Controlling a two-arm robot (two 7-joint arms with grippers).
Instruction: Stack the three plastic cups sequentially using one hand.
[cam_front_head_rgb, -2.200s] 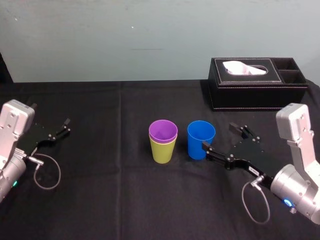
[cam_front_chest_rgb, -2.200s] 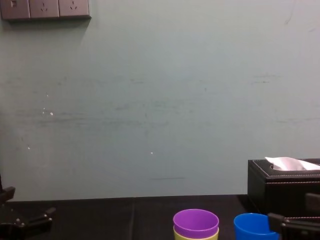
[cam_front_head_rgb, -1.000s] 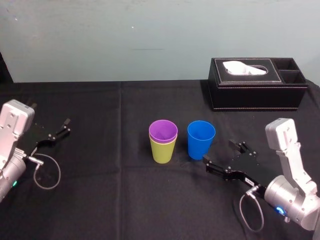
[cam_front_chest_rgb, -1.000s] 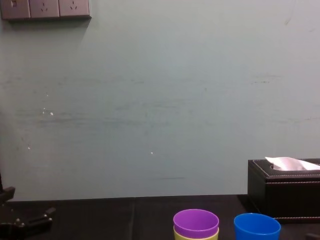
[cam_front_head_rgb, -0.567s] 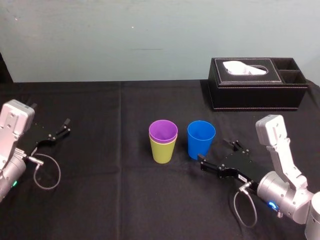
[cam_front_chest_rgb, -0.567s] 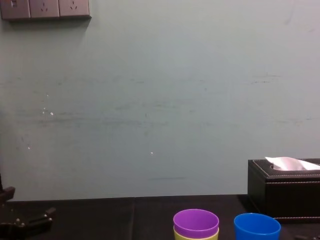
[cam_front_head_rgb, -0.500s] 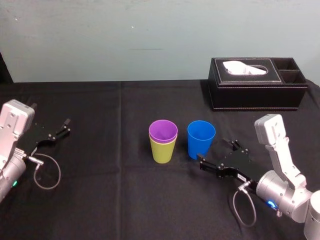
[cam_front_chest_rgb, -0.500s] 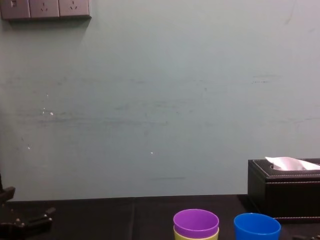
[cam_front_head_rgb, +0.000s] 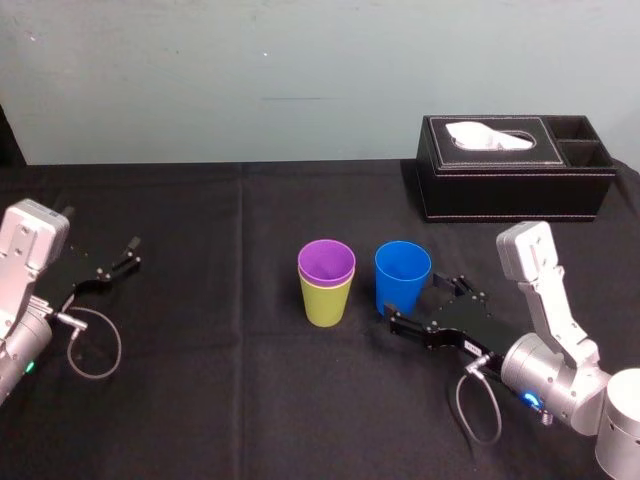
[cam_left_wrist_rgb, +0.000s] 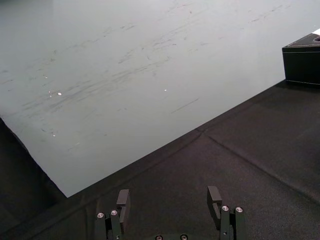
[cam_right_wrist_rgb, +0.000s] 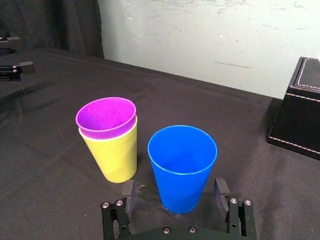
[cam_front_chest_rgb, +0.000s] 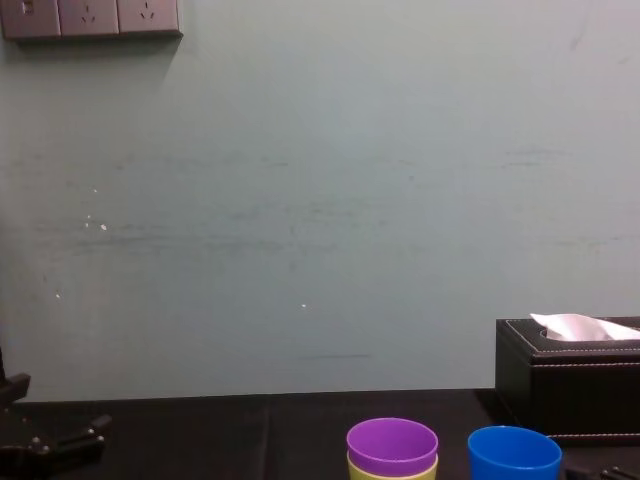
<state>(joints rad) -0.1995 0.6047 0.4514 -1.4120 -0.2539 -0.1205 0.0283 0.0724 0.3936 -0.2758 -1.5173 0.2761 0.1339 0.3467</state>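
I expect the blue cup (cam_right_wrist_rgb: 182, 170) to go down almost as deep when I lower it inside, because the purple cup sits sunk to a narrow top band (cam_right_wrist_rgb: 111, 132).
The purple cup (cam_front_head_rgb: 327, 262) sits nested inside the yellow-green cup (cam_front_head_rgb: 325, 303) at the middle of the black table. Just to its right the blue cup (cam_front_head_rgb: 402, 278) stands alone and upright. My right gripper (cam_front_head_rgb: 427, 300) is low at the blue cup's right side, open. In the right wrist view the blue cup (cam_right_wrist_rgb: 182, 167) stands between the two spread fingertips (cam_right_wrist_rgb: 127, 189) without touching either, with the purple cup (cam_right_wrist_rgb: 106, 117) and yellow-green cup (cam_right_wrist_rgb: 112, 155) beyond it. My left gripper (cam_front_head_rgb: 112, 263) rests parked at the far left, open, nothing between its fingers (cam_left_wrist_rgb: 123, 199).
A black tissue box (cam_front_head_rgb: 512, 168) with a white tissue stands at the back right, well behind the cups. The black cloth (cam_front_head_rgb: 200, 400) lies bare in front of the cups and on the left. A pale wall (cam_front_chest_rgb: 320, 200) rises behind the table.
My right gripper has moved to the left and a little toward the back, open throughout, until its fingers flank the blue cup's lower part. The cups and the left arm have not moved.
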